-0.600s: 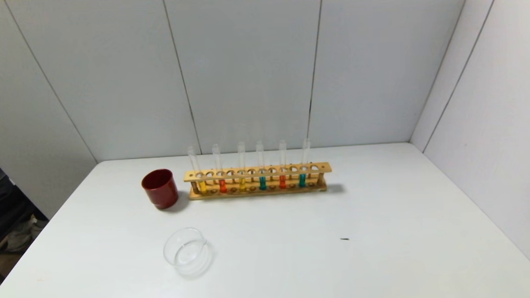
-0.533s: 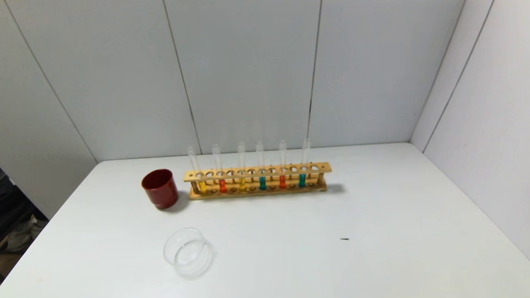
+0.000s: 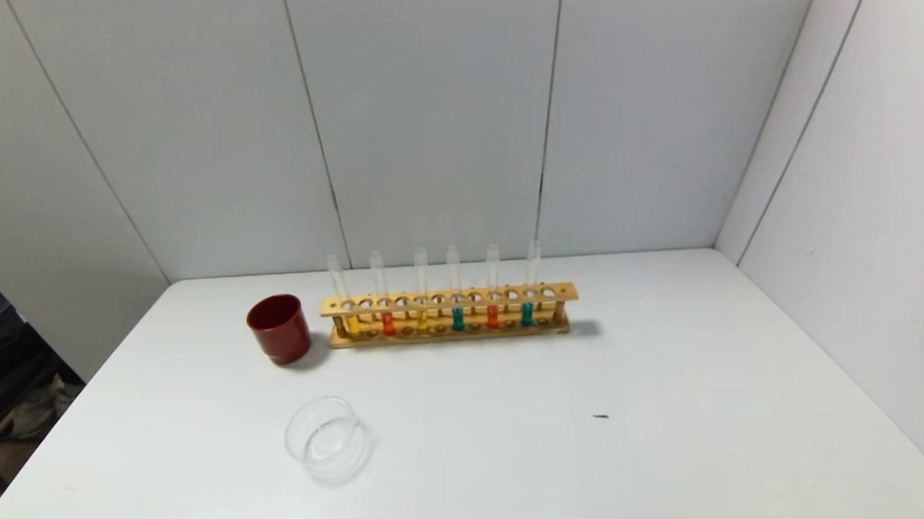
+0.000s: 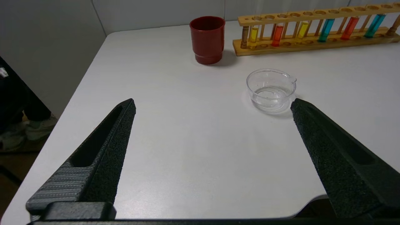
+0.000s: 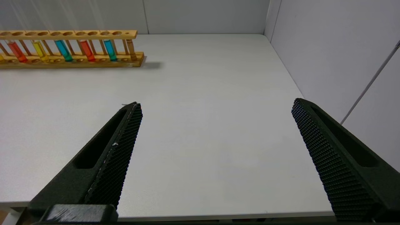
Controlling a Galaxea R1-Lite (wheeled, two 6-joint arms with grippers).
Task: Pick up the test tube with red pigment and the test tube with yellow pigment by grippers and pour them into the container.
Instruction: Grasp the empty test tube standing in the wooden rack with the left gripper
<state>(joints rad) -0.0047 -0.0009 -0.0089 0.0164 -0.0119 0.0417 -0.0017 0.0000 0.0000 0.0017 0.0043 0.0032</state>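
The yellow tube [image 3: 341, 287] has liquid only [image 3: 353, 326] near its bottom, so the liquid will make just a shallow pool in the container when I pour.
A wooden rack [image 3: 448, 298] at the back of the table holds several tubes. Two hold yellow liquid [image 3: 352, 325] [image 3: 422, 321], two orange-red [image 3: 388, 324] [image 3: 492, 317], two teal. The clear round container [image 3: 327, 438] stands at the front left, with nothing in it; it also shows in the left wrist view [image 4: 271, 90]. Neither gripper shows in the head view. My left gripper [image 4: 212, 104] is open and empty over the table's front left, short of the container. My right gripper [image 5: 215, 104] is open and empty over the front right, far from the rack [image 5: 72, 34].
A dark red cup [image 3: 278, 328] stands just left of the rack. A small dark speck [image 3: 600, 417] lies on the white table [image 3: 668, 452]. Grey walls close in at the back and right. The table's left edge drops to the floor.
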